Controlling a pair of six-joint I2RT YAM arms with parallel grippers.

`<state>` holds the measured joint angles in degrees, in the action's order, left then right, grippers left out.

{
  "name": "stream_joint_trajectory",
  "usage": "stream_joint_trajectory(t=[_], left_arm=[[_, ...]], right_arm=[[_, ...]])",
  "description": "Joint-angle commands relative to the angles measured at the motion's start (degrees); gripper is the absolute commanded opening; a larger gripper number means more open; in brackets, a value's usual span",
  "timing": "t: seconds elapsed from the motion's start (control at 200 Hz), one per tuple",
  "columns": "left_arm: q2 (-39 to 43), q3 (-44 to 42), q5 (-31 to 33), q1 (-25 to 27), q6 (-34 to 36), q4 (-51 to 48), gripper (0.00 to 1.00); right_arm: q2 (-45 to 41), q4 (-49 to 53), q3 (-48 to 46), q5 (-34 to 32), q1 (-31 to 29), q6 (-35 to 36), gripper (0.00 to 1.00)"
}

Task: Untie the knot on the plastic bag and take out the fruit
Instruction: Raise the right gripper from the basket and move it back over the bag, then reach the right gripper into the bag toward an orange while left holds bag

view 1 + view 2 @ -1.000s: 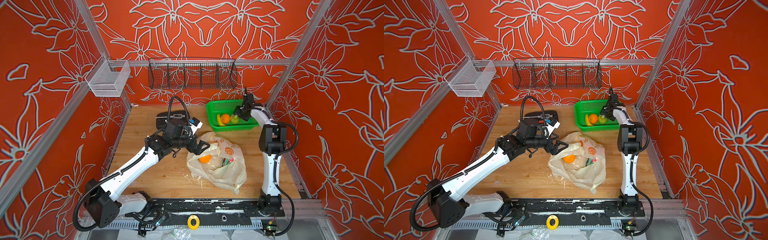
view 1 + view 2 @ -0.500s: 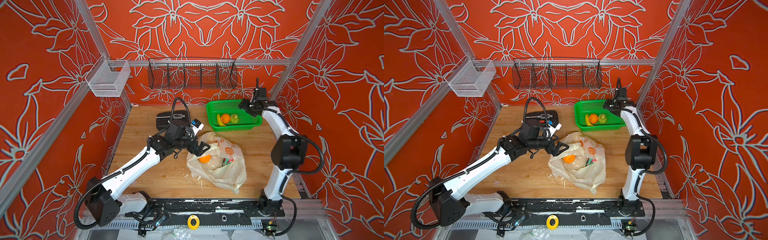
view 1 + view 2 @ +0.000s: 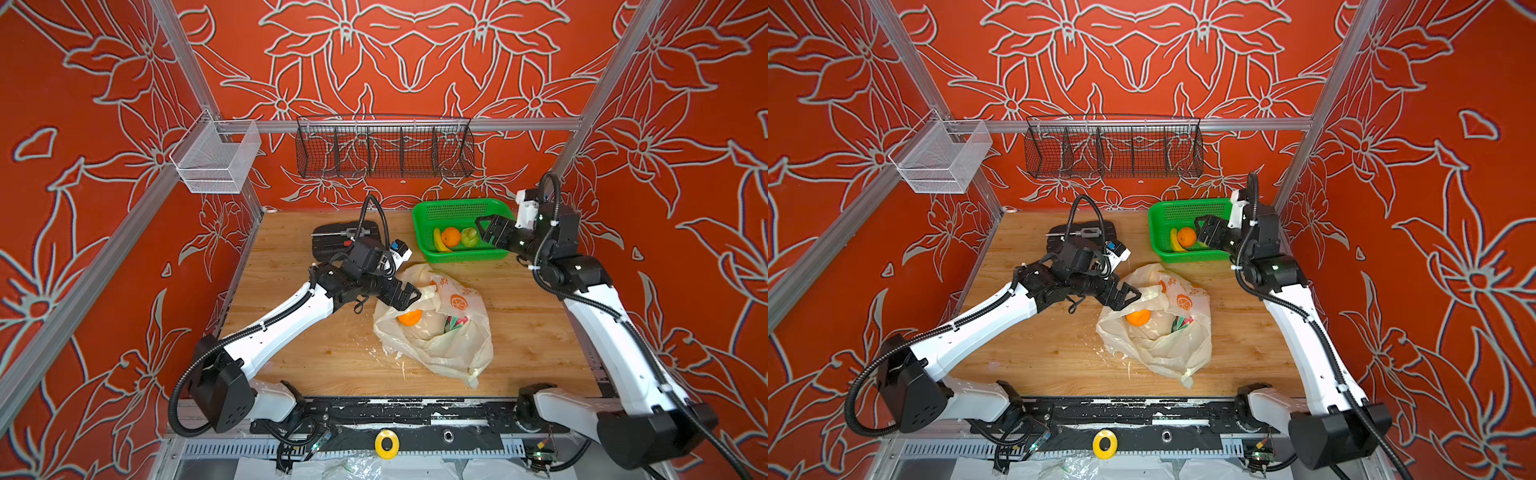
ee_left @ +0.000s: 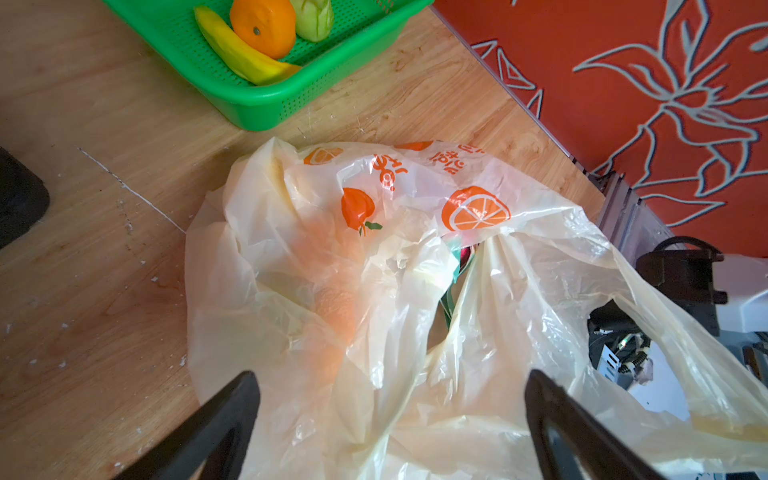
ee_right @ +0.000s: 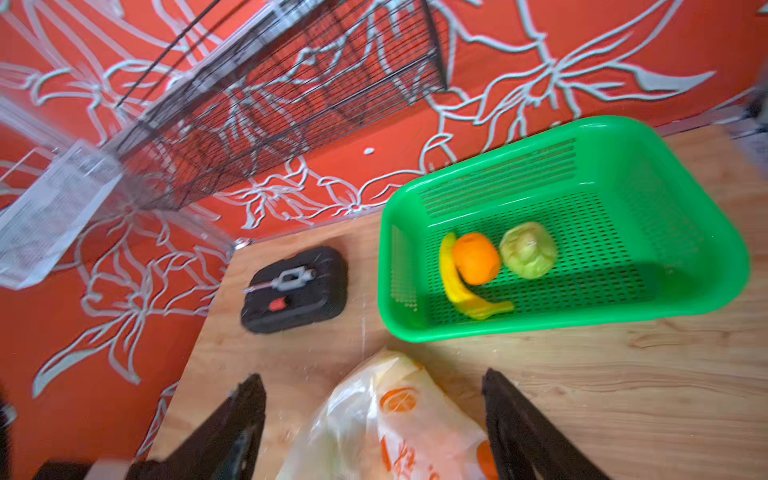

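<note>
The plastic bag's film hangs down over the orange fruit (image 3: 409, 317). Next, my left gripper grips the bag's rim (image 3: 427, 299) and keeps it back before my right gripper reaches in.
The plastic bag (image 3: 440, 349) (image 3: 1163, 349) (image 4: 332, 257) (image 5: 386, 428) lies crumpled mid-table with its mouth gaping. I see no knot. Inside the bag show an orange fruit (image 3: 409, 318) (image 3: 1138, 317) and a pink-and-green piece (image 3: 455, 322). My left gripper (image 3: 409, 297) (image 3: 1129, 293) (image 4: 392, 374) stands open over the bag's left rim, with only bag film below its fingers. My right gripper (image 3: 481, 231) (image 3: 1200, 230) (image 5: 371, 374) hangs open and empty above the green basket's (image 3: 457, 204) (image 5: 582, 124) right front.
In the green basket (image 4: 266, 112) lie an orange (image 3: 451, 237), a bumpy green fruit (image 3: 469, 237) and a banana (image 3: 439, 243). A black tray with a tool (image 3: 345, 241) sits at the back left. A black wire rack (image 3: 384, 151) and a white mesh box (image 3: 216, 160) hang on the walls.
The right arm's elbow swung out to the right and its gripper drew back from the green fruit in the basket, jaws wider. The left gripper barely shifted at the bag.
</note>
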<state>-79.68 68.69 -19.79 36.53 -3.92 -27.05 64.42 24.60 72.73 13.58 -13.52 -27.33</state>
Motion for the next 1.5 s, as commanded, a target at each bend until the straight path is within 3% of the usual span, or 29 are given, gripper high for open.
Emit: stream_joint_trajectory(t=[0.0,0.15,0.47,0.591,0.706,0.936,1.256,1.491], left_arm=[[-1.6,1.5,1.8,1.5,1.5,-2.4,0.99],[-3.9,2.3,6.1,4.6,2.6,-4.2,0.99],[-7.2,3.3,11.0,6.6,3.7,-5.9,0.81],[-8.9,4.5,12.6,6.5,2.3,-7.3,0.66],[-10.4,5.6,11.3,6.0,0.9,-7.8,0.41],[-11.5,6.8,11.3,4.3,-1.2,-8.5,0.00],[-9.4,5.9,10.7,2.8,-2.7,-7.3,0.00],[-7.2,4.8,11.1,1.9,-4.3,-5.9,0.00]], right_arm=[[-2.5,2.9,-2.9,3.0,-4.7,3.9,0.83],[-5.2,6.1,-7.3,3.2,-11.4,5.0,0.81],[-9.9,10.7,-14.6,-1.4,-21.6,-0.1,0.78],[-11.4,12.1,-17.2,-4.6,-24.6,0.9,0.77],[-11.7,13.8,-18.8,-6.9,-26.0,1.7,0.77],[-8.3,9.8,-21.1,-4.5,-31.4,2.3,0.73],[1.2,-2.4,-30.0,-3.0,-42.9,-4.3,0.69],[9.0,-8.7,-31.8,0.5,-47.2,-6.2,0.64]])
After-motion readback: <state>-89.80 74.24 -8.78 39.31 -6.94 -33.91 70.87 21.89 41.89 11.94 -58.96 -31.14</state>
